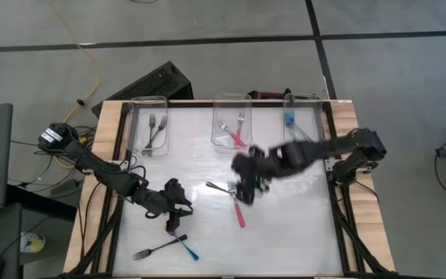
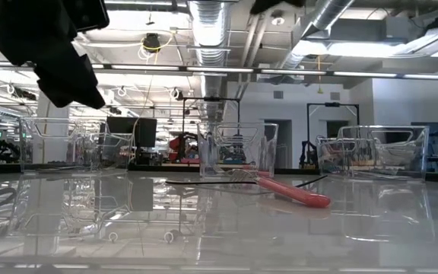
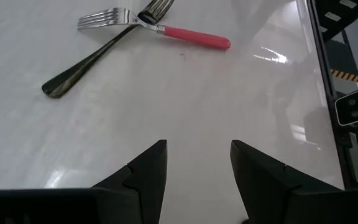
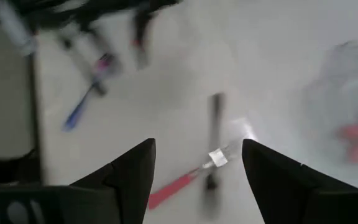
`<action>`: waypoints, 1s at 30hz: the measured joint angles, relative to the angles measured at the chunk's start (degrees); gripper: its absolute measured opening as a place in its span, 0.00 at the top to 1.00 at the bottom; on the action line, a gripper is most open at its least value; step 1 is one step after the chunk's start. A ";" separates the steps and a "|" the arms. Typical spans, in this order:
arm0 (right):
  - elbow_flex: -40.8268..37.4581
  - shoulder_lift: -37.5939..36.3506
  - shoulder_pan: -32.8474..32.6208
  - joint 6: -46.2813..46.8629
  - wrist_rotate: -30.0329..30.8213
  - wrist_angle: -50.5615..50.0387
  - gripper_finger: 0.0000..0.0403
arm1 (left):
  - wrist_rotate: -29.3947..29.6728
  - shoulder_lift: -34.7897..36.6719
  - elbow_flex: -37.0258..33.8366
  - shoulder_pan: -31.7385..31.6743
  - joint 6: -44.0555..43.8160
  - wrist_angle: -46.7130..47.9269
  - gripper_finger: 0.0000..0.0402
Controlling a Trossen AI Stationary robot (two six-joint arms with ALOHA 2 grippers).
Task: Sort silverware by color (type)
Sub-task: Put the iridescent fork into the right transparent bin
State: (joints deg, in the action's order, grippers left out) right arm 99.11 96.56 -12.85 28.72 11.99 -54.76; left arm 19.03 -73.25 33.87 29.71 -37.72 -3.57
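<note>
Next, my left gripper takes the blue-handled fork by its head (image 4: pixel 106 62) and passes it to my right gripper, because the blue-handled fork is lying across the grey fork (image 1: pixel 182 240), far from its bin.
A red-handled fork (image 1: pixel 240 212) and an all-grey fork (image 1: pixel 220 187) lie crossed at the table's middle; they also show in the left wrist view, red fork (image 3: pixel 194 37) and grey fork (image 3: pixel 89 59). My right gripper (image 1: pixel 247 192) hovers open just above them, with the red fork (image 4: pixel 179 183) and grey fork (image 4: pixel 215 121) below its fingers. My left gripper (image 1: pixel 181 204) is open, low over the table to their left, and touches nothing (image 3: pixel 197 149). A blue-handled fork (image 1: pixel 187 248) and a second grey fork (image 1: pixel 152 250) lie crossed near the near edge.
Three clear bins stand along the far edge. The left bin (image 1: pixel 135 128) holds grey forks, the middle bin (image 1: pixel 216 128) holds red-handled forks, and the right bin (image 1: pixel 316 116) holds a blue-handled one. Bare table lies between the two fork pairs and toward the near right corner.
</note>
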 joint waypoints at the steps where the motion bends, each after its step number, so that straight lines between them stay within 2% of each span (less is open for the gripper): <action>1: 0.00 0.22 -1.95 1.23 0.02 0.16 0.34 | -0.75 0.00 0.00 -0.54 0.45 0.00 0.60; 5: 0.07 1.76 -9.03 5.48 2.91 0.81 0.34 | -3.94 0.00 0.00 -2.62 2.03 -0.03 0.60; 8: -0.17 1.97 -14.13 8.22 6.51 -4.69 0.34 | -7.59 0.02 0.00 -4.10 3.16 -0.71 0.60; 14: -0.39 2.20 -20.29 17.72 6.68 -17.38 0.34 | -22.32 3.11 0.00 -6.78 5.50 1.26 0.60; 17: -4.22 1.73 -21.53 18.55 6.62 -13.60 0.34 | -28.53 5.82 0.00 -7.27 3.73 5.98 0.60; 21: -11.96 1.25 -22.38 19.88 4.69 -6.22 0.34 | -34.30 9.79 0.00 -5.34 0.60 18.76 0.60; 23: -15.69 1.13 -22.05 20.03 2.66 0.40 0.34 | -34.62 11.77 0.00 -3.32 -0.17 26.11 0.60; 26: -20.64 1.19 -21.35 20.05 0.04 11.45 0.34 | -29.34 13.67 0.00 -0.02 -1.92 36.05 0.60; 28: -22.89 1.19 -21.01 20.04 -0.11 18.80 0.34 | -25.01 13.81 -0.01 1.67 -2.62 38.74 0.60; 30: -24.01 1.19 -20.80 19.96 -0.12 22.61 0.34 | -23.20 13.42 0.00 3.09 -2.56 38.44 0.60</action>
State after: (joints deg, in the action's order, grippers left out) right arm 75.10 97.76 -33.65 48.68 11.87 -32.15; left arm -4.17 -59.83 33.87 32.79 -40.28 34.86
